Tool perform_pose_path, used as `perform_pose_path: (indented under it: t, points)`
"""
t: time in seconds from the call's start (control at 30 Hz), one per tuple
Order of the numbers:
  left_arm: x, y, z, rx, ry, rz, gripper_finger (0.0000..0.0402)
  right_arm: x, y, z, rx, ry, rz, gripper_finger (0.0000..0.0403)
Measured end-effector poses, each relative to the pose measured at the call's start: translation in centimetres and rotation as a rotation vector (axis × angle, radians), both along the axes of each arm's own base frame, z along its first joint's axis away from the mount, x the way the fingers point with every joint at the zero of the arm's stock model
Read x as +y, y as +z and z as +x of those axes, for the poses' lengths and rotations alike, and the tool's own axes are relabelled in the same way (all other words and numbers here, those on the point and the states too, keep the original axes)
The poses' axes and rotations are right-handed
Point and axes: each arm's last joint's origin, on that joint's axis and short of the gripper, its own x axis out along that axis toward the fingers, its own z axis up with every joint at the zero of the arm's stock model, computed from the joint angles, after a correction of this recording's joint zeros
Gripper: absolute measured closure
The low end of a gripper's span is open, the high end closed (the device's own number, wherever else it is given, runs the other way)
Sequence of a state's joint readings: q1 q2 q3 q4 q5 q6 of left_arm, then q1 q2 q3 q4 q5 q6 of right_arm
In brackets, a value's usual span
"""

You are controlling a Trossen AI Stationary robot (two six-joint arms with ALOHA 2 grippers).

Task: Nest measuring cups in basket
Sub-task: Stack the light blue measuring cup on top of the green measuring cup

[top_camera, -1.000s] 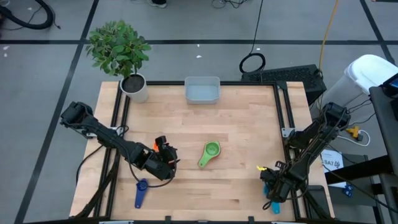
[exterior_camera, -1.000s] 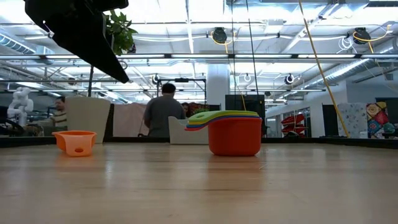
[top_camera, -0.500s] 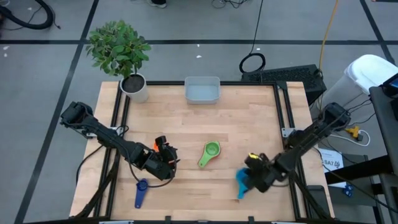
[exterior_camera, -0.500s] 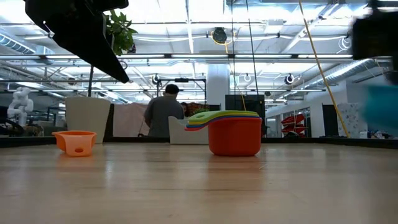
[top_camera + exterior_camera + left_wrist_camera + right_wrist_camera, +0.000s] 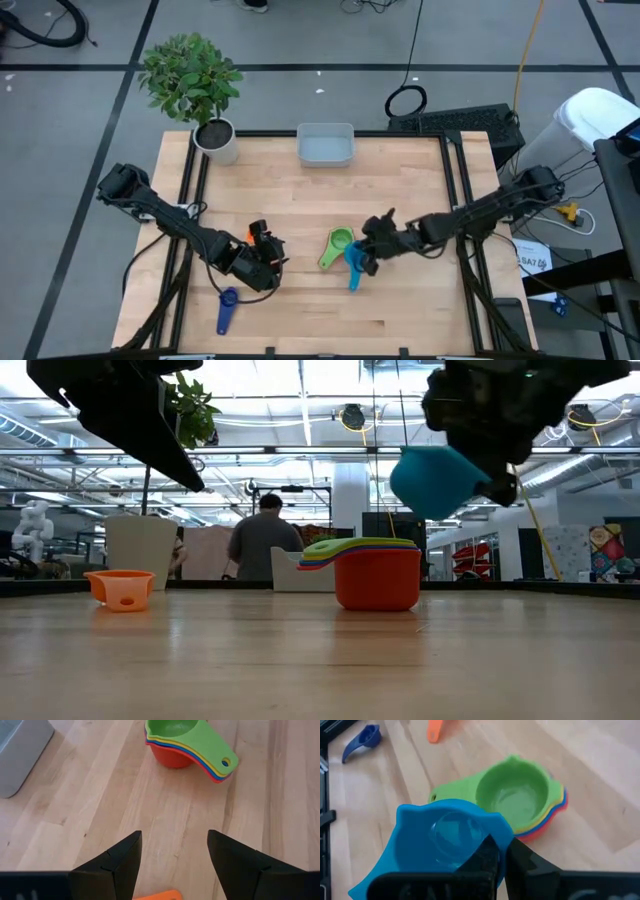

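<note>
The bright blue cup (image 5: 354, 256) is hanging with its opening up next to the green cup's empty bowl (image 5: 341, 238). My right gripper should keep moving it over and down until it sits inside there.
My right gripper (image 5: 372, 250) is shut on the bright blue cup (image 5: 353, 266) and holds it in the air just right of the nested stack (image 5: 338, 245). The stack has the green cup on top and the red cup (image 5: 377, 580) at the bottom, resting on its base. My left gripper (image 5: 172, 855) is open and hovers over the orange cup (image 5: 248, 237), which stands on the table (image 5: 400, 190). The dark blue cup (image 5: 227, 308) lies near the table's near edge. The basket (image 5: 325, 145) sits at the far edge. No teal cup shows. My right gripper pinches the bright blue cup's bowl wall at the rim (image 5: 502, 837), one finger (image 5: 482, 860) inside the bowl and one outside. The cup is lifted clear of the table (image 5: 440, 480), slightly tilted. Its handle (image 5: 370, 880) points away from the fingers.
A white plant pot (image 5: 218, 140) with a leafy plant stands at the table's far left corner. Black frame rails (image 5: 455, 170) run along the table's sides. People show in the room beyond the table in the low view.
My right gripper has swung from the table's near right corner toward the left and the far edge, to a spot beside the nested stack. It has carried the bright blue cup with it, lifted above the table. The other cups have not moved.
</note>
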State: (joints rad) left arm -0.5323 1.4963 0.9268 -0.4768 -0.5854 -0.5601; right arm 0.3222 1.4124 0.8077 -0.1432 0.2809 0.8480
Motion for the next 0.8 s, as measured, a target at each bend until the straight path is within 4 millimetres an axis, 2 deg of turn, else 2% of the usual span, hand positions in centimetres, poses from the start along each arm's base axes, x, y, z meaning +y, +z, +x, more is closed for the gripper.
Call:
perform_pose_path:
  t: [0.3, 0.5, 0.8]
  points:
    - [0.1, 0.1, 0.1, -0.023, 0.024, 0.01, 0.0172, -2.4, 1.1, 2.0, -0.016, 0.037, -0.065, 0.0403]
    - [0.1, 0.1, 0.1, -0.027, 0.029, 0.013, 0.0172, -3.4, 0.5, 3.6, 0.03, 0.074, -0.076, 0.0403]
    - [-0.1, 0.1, 0.0, -0.03, 0.03, 0.008, 0.0172, -4.5, 0.1, 3.9, 0.055, 0.063, -0.058, 0.0403]
